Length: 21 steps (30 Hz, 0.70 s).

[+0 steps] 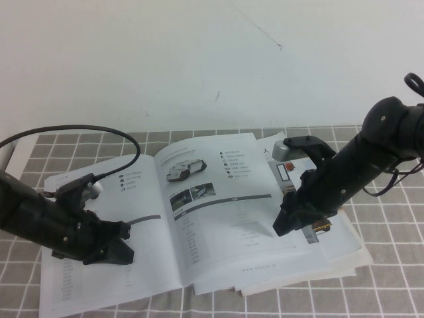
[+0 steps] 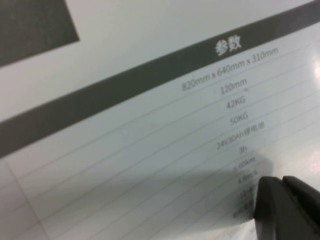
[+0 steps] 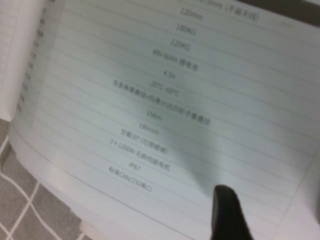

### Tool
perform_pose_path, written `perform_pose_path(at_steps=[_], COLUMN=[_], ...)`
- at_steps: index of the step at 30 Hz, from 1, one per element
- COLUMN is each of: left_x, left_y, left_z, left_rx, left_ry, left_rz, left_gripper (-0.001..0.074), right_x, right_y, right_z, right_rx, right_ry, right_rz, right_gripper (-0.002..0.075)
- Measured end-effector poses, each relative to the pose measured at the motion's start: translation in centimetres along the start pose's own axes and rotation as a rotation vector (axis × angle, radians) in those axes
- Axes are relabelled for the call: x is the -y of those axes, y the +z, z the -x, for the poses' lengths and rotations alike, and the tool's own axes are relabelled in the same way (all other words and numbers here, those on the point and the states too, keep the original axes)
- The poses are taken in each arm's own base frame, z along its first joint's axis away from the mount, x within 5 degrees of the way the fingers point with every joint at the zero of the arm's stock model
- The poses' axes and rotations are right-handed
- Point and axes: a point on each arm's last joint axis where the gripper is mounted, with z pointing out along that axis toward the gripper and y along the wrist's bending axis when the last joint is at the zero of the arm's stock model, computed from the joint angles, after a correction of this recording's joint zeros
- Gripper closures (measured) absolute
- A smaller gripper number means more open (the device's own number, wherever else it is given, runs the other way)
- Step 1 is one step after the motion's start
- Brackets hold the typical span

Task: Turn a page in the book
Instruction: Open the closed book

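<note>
My gripper will make the page (image 1: pixel 222 222) bow into a rounded arch when it carries the page's outer edge inward, because the page already curves up (image 1: pixel 169 154) beside the book's spine.
The book (image 1: pixel 99 291) lies open on the checked cloth. Its right-hand page (image 1: pixel 225 218) shows a white-black robot vehicle (image 1: pixel 179 173) above two small photos, and its outer edge is raised a little. My right gripper (image 1: pixel 286 224) is at that outer edge, open. One dark finger (image 3: pixel 227 215) shows over the page's table lines (image 3: pixel 150 100); the other finger is out of view. A leaf with a red-topped picture (image 1: pixel 285 168) peeks out behind the arm. My left gripper (image 1: pixel 119 253) rests on the left-hand page (image 2: pixel 125 125), its fingers (image 2: pixel 270 210) pressed together.
A grey checked cloth (image 1: pixel 371 291) covers the table, with a white wall behind it. More white leaves (image 1: pixel 331 268) stick out under the book's right side. A black cable (image 1: pixel 99 129) arcs over the left arm. The table's white edge (image 1: pixel 13 156) is at far left.
</note>
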Motion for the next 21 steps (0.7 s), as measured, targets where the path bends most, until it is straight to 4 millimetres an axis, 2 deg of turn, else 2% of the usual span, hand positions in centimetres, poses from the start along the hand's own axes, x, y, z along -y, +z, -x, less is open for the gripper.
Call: perform_pose_path(at_steps=[2,12,21], left_x=[0.0,0.0,0.0], left_y=[0.0,0.0,0.0], left_z=[0.0,0.0,0.0], left_rx=[0.001,0.001,0.001], left_ry=[0.001,0.001,0.001], left_rz=[0.0,0.0,0.0], left_gripper=[0.0739,0.0739,0.0739], right_x=[0.3,0.1,-2.3], right_y=[0.6,0.7,2.0], right_z=[-0.2,0.0,0.4], right_rx=[-0.013,0.006,-0.001], right_ry=[0.009,0.011,-0.059], right_rz=[0.004,0.033,0.079], right_gripper=[0.0351,0.0351,0.0351])
